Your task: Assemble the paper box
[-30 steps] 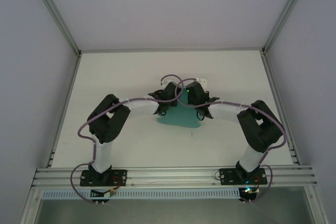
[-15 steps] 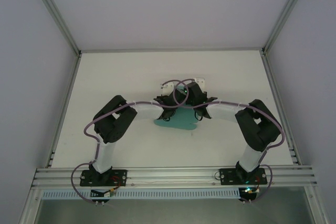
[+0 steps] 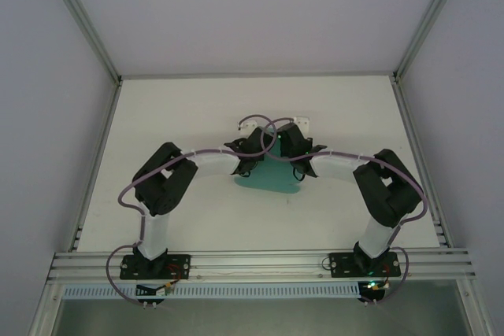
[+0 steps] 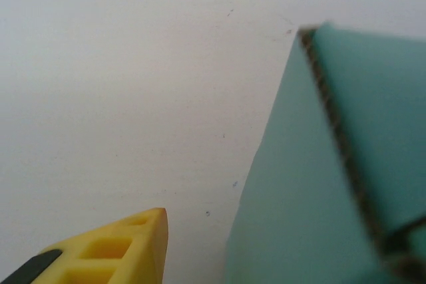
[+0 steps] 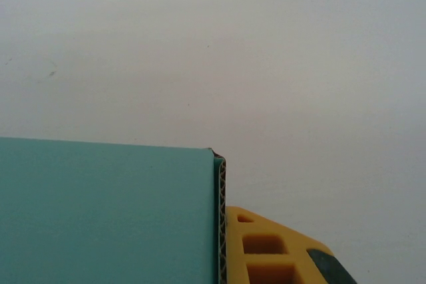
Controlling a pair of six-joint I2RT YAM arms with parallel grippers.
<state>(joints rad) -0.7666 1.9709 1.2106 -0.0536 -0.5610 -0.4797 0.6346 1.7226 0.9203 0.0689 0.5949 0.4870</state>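
Note:
Next, my left gripper opens and clamps the panel flush at its far corner [image 4: 310, 36], because the raised panel's end [image 4: 333, 121] tilts away from my left gripper's yellow finger.
The paper box [image 3: 273, 178] is teal-green corrugated card lying mid-table, partly under both wrists. My left gripper [image 3: 252, 149] and right gripper [image 3: 290, 147] meet above its far edge. In the left wrist view one yellow finger [image 4: 116, 251] stands apart from a raised panel of the paper box [image 4: 333, 164], with bare table between them; the other finger is hidden. In the right wrist view a folded, doubled panel of the paper box [image 5: 106, 211] lies flush against my yellow finger [image 5: 266, 251], so the right gripper is shut on it.
The white table [image 3: 181, 116] is fenced by an aluminium frame [image 3: 260, 76] at the back and sides, with grey walls beyond. The rail [image 3: 260, 261] carrying both arm bases runs along the near edge. Purple cables loop over the wrists.
The left gripper has opened and its finger has come off the card. The left elbow swung in toward the middle and back out. The right arm has held still.

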